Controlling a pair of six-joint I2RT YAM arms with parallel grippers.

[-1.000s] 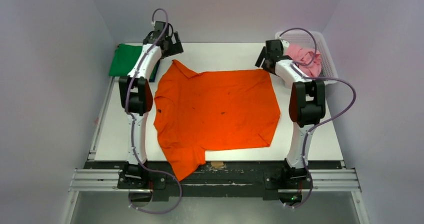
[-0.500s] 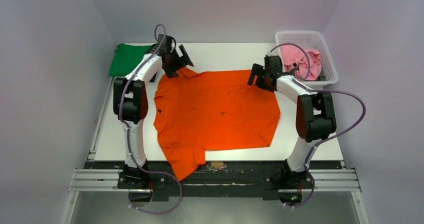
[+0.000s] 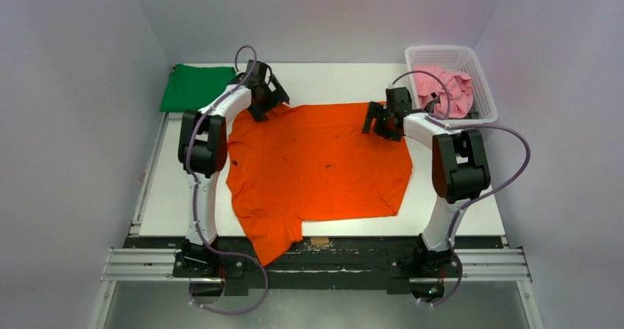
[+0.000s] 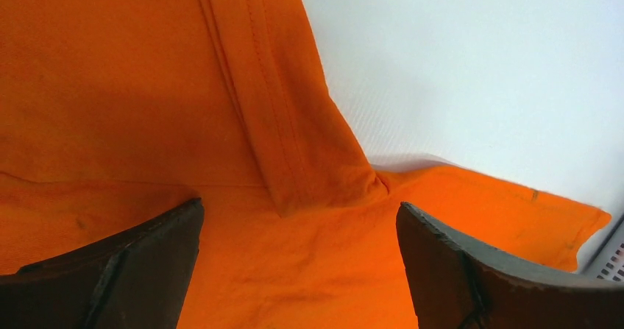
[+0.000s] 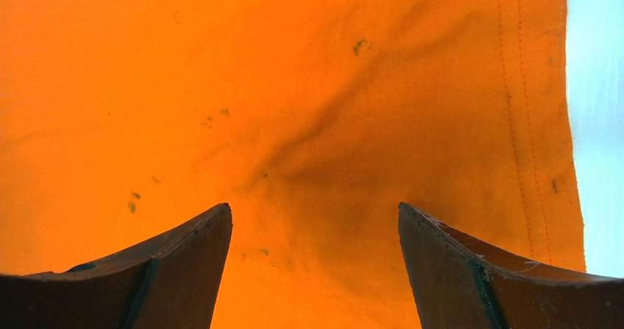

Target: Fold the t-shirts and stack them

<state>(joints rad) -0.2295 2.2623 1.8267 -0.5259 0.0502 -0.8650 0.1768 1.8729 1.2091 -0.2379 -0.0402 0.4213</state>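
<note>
I should use my left gripper to push the orange t-shirt's far sleeve out toward the far table edge (image 3: 288,67) before folding, because the sleeve lies folded back (image 4: 313,163) against the t-shirt's body.
An orange t-shirt (image 3: 320,163) lies spread flat on the white table, one sleeve hanging over the near edge. My left gripper (image 3: 266,102) hovers open over its far left corner by the sleeve (image 4: 294,123), jaws wide with only cloth beneath them. Over the shirt's far right corner my right gripper (image 3: 377,119) also stands open, above the hem (image 5: 530,123). A green t-shirt (image 3: 193,86) lies folded at the far left. A pink t-shirt (image 3: 445,90) is crumpled in the basket.
The white lattice basket (image 3: 478,71) stands at the far right corner of the table (image 3: 331,79). Grey walls close in on three sides. A black rail (image 3: 324,252) runs along the near edge by the arm bases.
Both grippers have come inward and down from the far corners onto the orange shirt's far edge. The left moved right, the right moved left. The shirt has not moved.
</note>
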